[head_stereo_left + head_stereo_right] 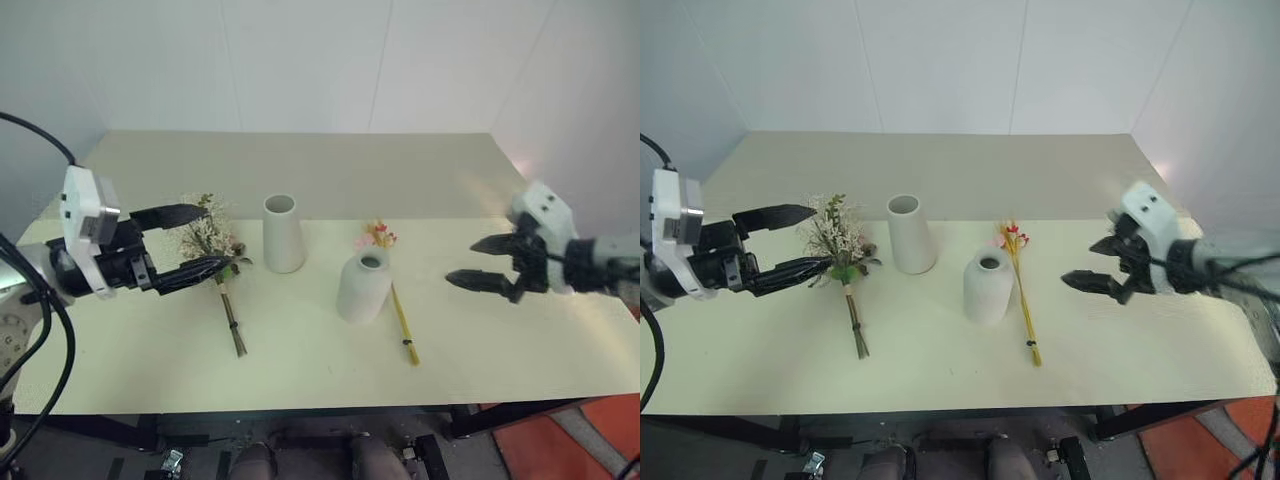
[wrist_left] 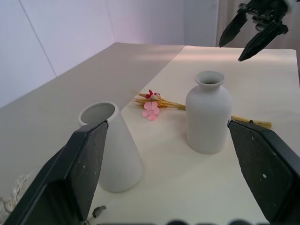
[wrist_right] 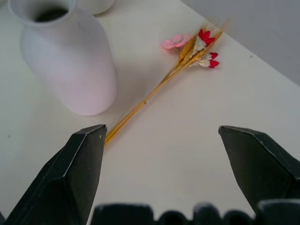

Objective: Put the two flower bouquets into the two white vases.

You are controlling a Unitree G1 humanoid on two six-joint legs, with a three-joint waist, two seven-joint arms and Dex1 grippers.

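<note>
My right gripper is above the yellow stems, which lie clear of the bottle-shaped vase (image 1: 988, 290), and should keep going down toward the stems' middle (image 1: 1024, 299) until its fingers stand on both sides.
A bushy cream-pink bouquet (image 1: 212, 240) with dark stems lies on the table left of the tall cone vase (image 1: 283, 233). The shorter bottle-shaped vase (image 1: 363, 286) stands nearer the front, and the slim yellow-stemmed bouquet (image 1: 403, 320) lies just right of it, its pink and red flowers (image 3: 197, 44) at the far end. My left gripper (image 1: 195, 241) hovers open at the bushy bouquet's head, empty. My right gripper (image 1: 478, 262) hangs open above the table right of the yellow stem (image 3: 140, 105), tilted down toward it, holding nothing.
The cream table (image 1: 320, 170) stretches back to a white wall. Its front edge (image 1: 300, 408) runs close below the stems' ends. Orange-red floor (image 1: 590, 440) shows at the front right.
</note>
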